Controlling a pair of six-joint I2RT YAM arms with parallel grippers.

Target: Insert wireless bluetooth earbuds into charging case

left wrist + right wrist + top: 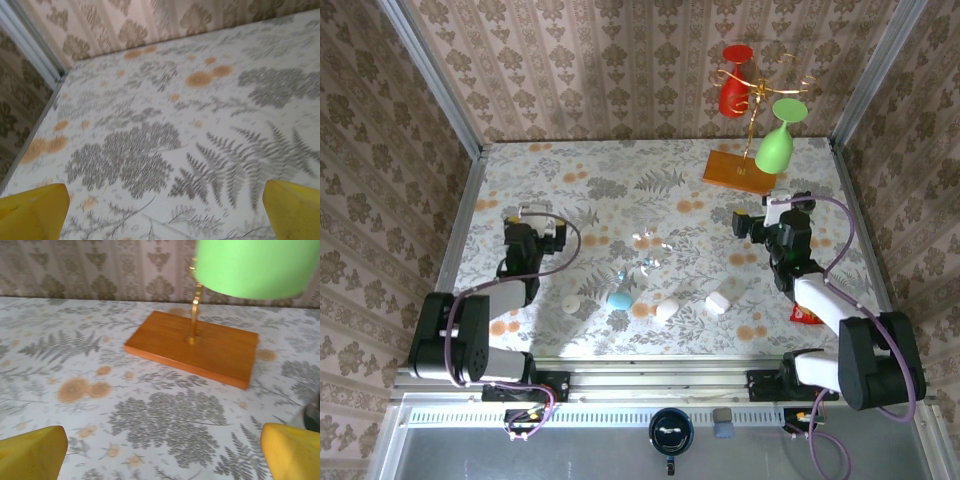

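The light blue charging case is lying clear of the nearest white case [645, 304]. My right gripper should keep going until its fingers close on the charging case's sides [619, 300].
Small whitish glossy earbuds [648, 241] lie in a loose cluster near the middle of the table. In front of them stands a closed light blue charging case [620, 293] with a small blue earbud lying behind it. White oval cases [667, 311] lie along the near side. My left gripper [540, 216] is open at the left, well clear of the cluster; in the left wrist view its yellow fingertips [35, 212] frame bare cloth. My right gripper [775, 207] is open at the right, facing the rack base, with nothing between its yellow fingertips [292, 452].
A wooden rack base [195, 347] with a gold stem carries a green glass [775, 148] and a red glass [734, 80] at the back right. Two more white cases [570, 303] [718, 301] lie near the front. A red packet [807, 316] sits by the right arm.
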